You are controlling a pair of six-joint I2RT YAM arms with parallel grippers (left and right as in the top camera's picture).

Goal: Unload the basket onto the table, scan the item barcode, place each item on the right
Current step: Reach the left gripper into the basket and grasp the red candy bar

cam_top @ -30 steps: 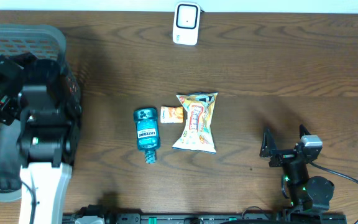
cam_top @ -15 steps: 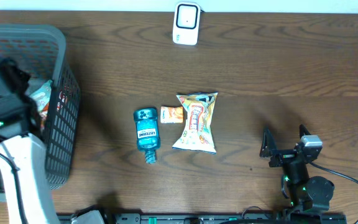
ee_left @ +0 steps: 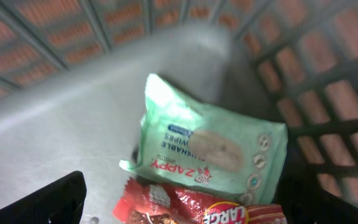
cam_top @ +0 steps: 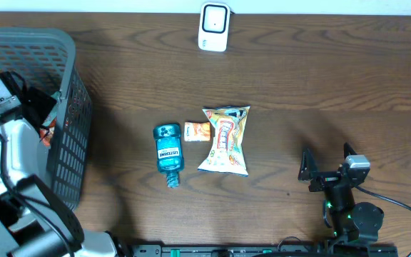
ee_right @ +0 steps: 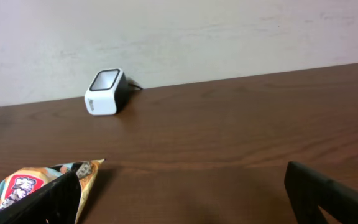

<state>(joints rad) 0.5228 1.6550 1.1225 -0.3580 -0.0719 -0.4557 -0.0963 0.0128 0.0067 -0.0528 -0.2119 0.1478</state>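
The red snack packet [ee_left: 188, 207] is between my left gripper's open fingers, and the green pack of wipes [ee_left: 207, 146] is beyond them. My left gripper goes on down before it closes on the packet.
My left gripper [ee_left: 185, 211] is open inside the grey mesh basket [cam_top: 70, 86], jaws wide apart. Under it lie a green pack of wipes [ee_left: 213, 149] and a red snack packet [ee_left: 197, 208], which sits between the fingers without being gripped. From overhead the left gripper [cam_top: 41, 114] points into the basket's right side. The white barcode scanner [cam_top: 213, 27] stands at the table's far edge and shows in the right wrist view as the scanner [ee_right: 106, 92]. My right gripper [cam_top: 327, 160] rests open and empty at the front right.
A blue mouthwash bottle [cam_top: 168, 151], a small orange packet [cam_top: 198, 131] and a yellow chip bag [cam_top: 225, 140] lie together mid-table. The chip bag's corner [ee_right: 23, 183] shows beside the right gripper's left finger. The basket walls close in around the left gripper.
The left arm has swung from over the basket's right wall to the left and dipped its gripper down into the basket. The right arm has not moved.
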